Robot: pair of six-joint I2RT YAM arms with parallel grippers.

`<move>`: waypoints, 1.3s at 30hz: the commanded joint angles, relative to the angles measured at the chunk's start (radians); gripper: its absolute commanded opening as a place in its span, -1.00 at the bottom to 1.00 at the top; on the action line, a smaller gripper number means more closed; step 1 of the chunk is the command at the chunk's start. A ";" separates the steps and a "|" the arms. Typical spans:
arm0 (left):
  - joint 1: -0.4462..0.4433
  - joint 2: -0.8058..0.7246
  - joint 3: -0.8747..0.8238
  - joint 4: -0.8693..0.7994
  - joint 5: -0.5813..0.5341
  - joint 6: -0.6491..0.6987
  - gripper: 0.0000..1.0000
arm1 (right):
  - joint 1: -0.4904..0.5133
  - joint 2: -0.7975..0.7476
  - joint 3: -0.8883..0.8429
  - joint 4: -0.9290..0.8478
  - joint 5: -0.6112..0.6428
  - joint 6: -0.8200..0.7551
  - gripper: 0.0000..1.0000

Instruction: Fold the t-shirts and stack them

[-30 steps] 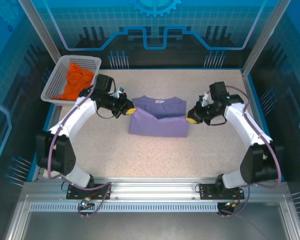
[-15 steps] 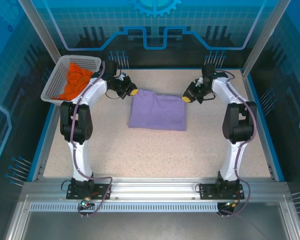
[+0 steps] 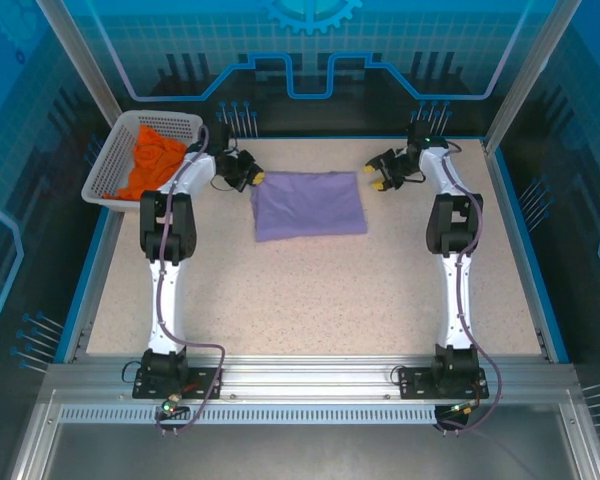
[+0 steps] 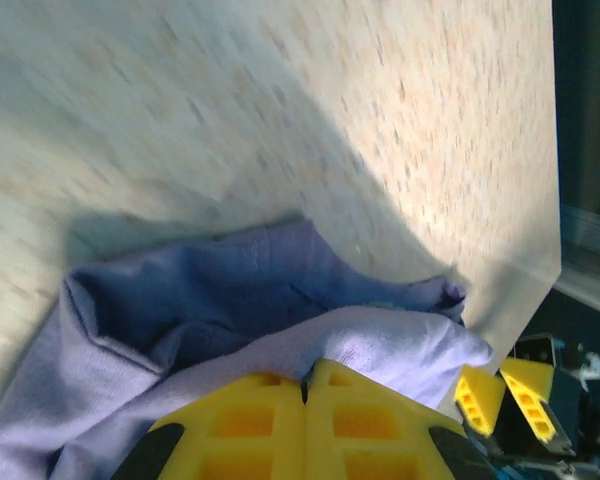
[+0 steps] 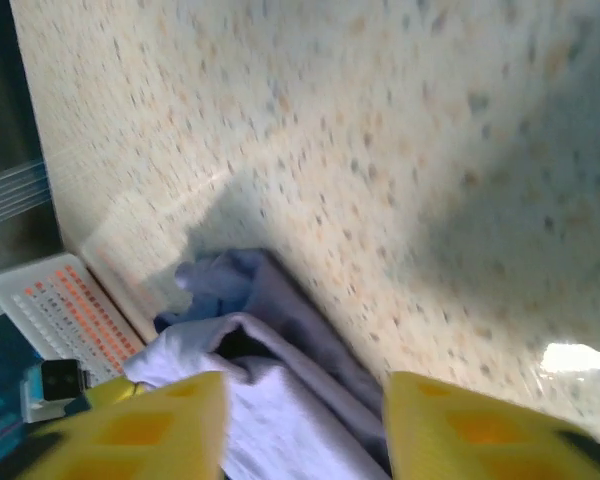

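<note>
The lavender t-shirt is close to the table's back edge (image 3: 305, 140), so my left gripper and my right gripper should go to its near side (image 3: 310, 230) and pull it closer first.
The lavender t-shirt (image 3: 308, 203) lies folded into a rectangle at the far middle of the table, lettering hidden. My left gripper (image 3: 252, 178) is at its far left corner, its yellow fingers (image 4: 360, 410) shut on a fold of the lavender t-shirt (image 4: 230, 300). At the far right corner my right gripper (image 3: 377, 180) stands open, its fingers (image 5: 170, 425) wide apart over the lavender t-shirt (image 5: 280, 410) without pinching it. The orange t-shirt (image 3: 152, 160) lies crumpled in the basket.
The white mesh basket (image 3: 186, 121) stands at the far left corner beside the left arm. The table's back edge and blue frame run just behind both grippers. Bare speckled table (image 3: 310, 290) spreads in front of the shirt.
Both arms swung the shirt's near edge over to the far side, then slid the folded shirt farther back. The right gripper has let go and opened.
</note>
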 commanded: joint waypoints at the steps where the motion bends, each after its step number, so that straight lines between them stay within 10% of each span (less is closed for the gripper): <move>1: 0.034 -0.022 0.002 0.109 -0.033 -0.080 -0.88 | -0.015 0.027 0.082 -0.032 -0.062 0.079 0.16; 13: -0.006 -0.315 -0.197 0.060 -0.283 0.020 0.20 | 0.091 -0.320 -0.370 0.093 -0.086 -0.144 0.06; 28: -0.196 -0.229 -0.390 0.069 -0.158 0.152 -0.19 | 0.277 -0.216 -0.441 0.142 -0.060 -0.145 -0.50; 39: -0.203 -0.492 -0.963 0.173 -0.040 0.269 -0.21 | 0.312 -0.505 -1.063 0.300 -0.038 -0.231 -0.58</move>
